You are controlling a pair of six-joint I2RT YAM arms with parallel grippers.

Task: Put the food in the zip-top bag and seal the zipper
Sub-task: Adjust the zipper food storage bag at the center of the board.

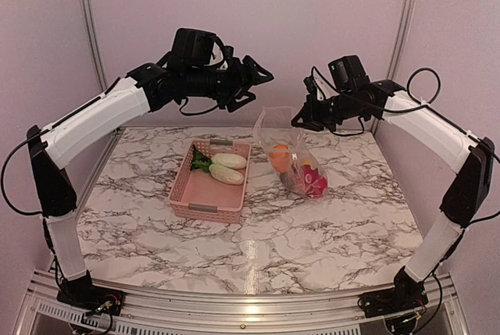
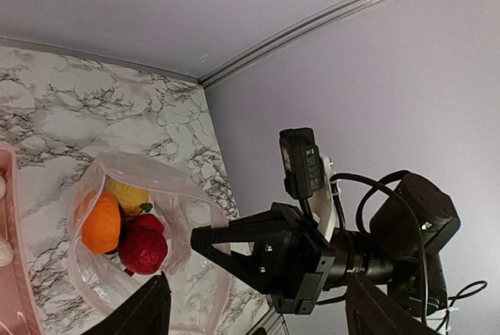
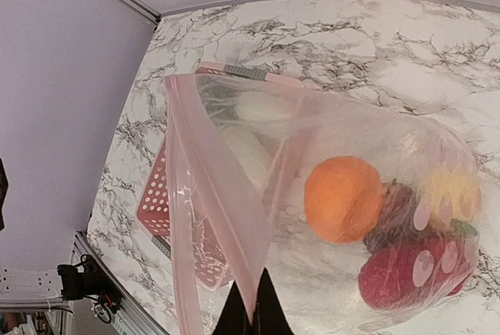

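Note:
Next, I lift the bag's upper edge (image 1: 276, 110) with my right gripper and settle the food deeper before more goes in, because the orange fruit (image 1: 279, 158) sits high toward the bag's opening.
The clear zip-top bag (image 1: 295, 159) hangs upright right of the basket, its base on the table. It holds an orange fruit (image 1: 280, 157), a red one (image 1: 314, 183), a dark purple one (image 3: 397, 208) and a yellow one (image 3: 449, 190). My right gripper (image 1: 297, 122) is shut on the bag's upper edge; its fingers (image 3: 254, 315) pinch the film beside the zipper strip (image 3: 181, 218). My left gripper (image 1: 263, 89) is open and empty, high above the gap between basket and bag. Two white oblong pieces (image 1: 228, 167) and a leafy green (image 1: 201, 162) lie in the basket.
The pink lattice basket (image 1: 205, 198) stands at the table's middle left, close beside the bag. The marble table (image 1: 273, 241) ends at a metal rail at the front. Purple walls with metal posts stand behind. The right gripper's tip (image 2: 195, 236) faces my left wrist camera.

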